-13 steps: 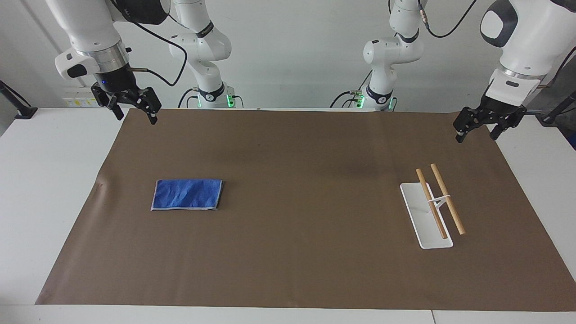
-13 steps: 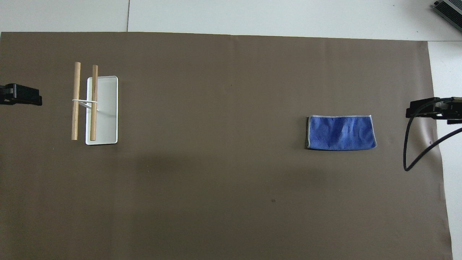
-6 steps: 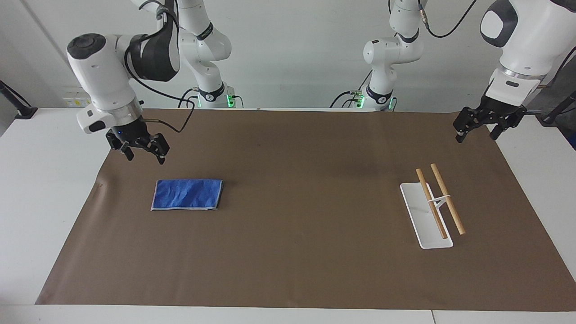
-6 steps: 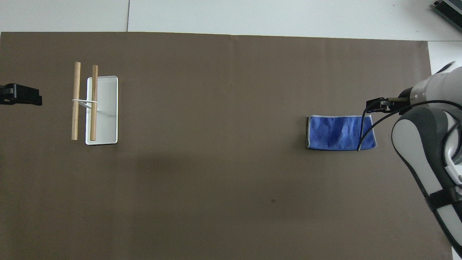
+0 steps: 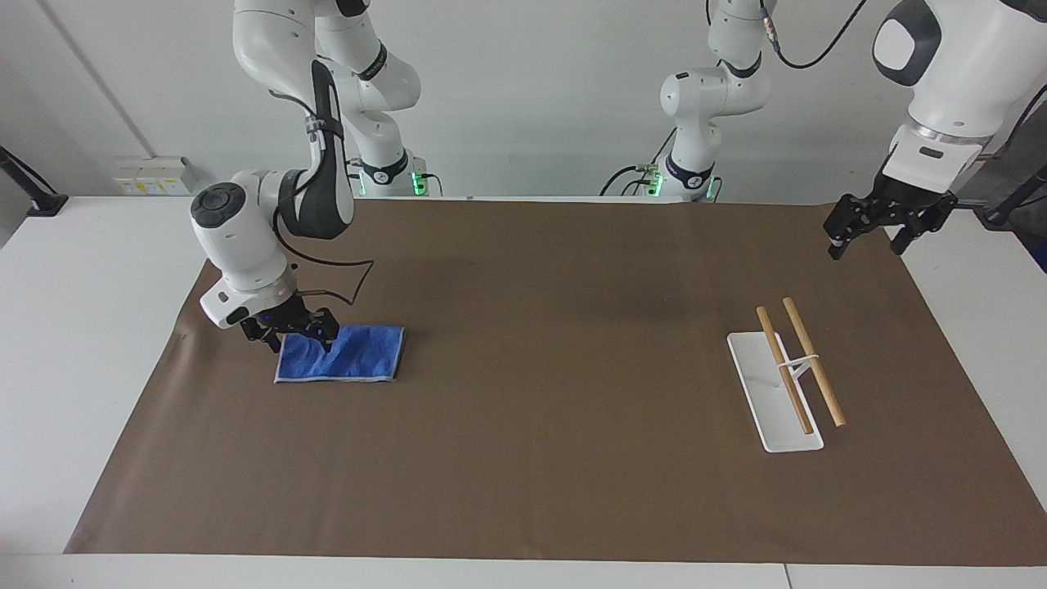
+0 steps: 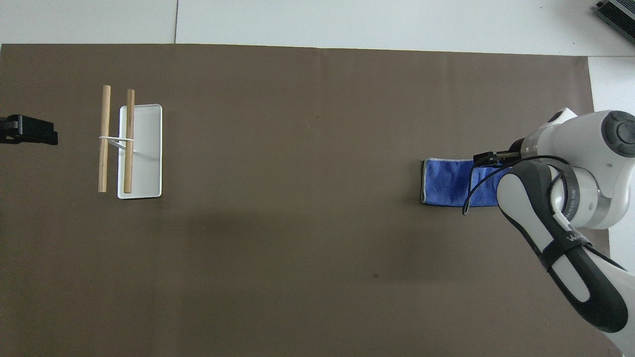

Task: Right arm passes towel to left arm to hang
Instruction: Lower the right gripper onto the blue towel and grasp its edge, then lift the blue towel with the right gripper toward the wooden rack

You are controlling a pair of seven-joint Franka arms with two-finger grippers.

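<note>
I expect the blue towel (image 6: 449, 182) to hang down in narrow, spread-out folds when I lift it by one end, because the layered edge (image 6: 424, 181) lies loose.
The blue towel (image 5: 356, 354) lies folded flat on the brown mat, toward the right arm's end of the table. My right gripper (image 5: 298, 334) is down low over the towel's outer end, jaws open, nothing between them; I cannot tell whether the fingertips touch the cloth. In the overhead view the right arm (image 6: 570, 173) covers that end of the towel (image 6: 444, 182). The left gripper (image 5: 869, 232) hangs open and empty over the mat's corner at the left arm's end, where the arm waits, and shows at the frame's edge (image 6: 30, 136).
A white rack base with two wooden rods (image 5: 789, 368) stands on the mat toward the left arm's end, also seen from above (image 6: 130, 144). The brown mat (image 5: 556, 311) covers most of the white table. A black cable loops from the right wrist.
The right arm has swung down and inward from above the mat's corner to the towel's end. The left arm and the towel have not moved.
</note>
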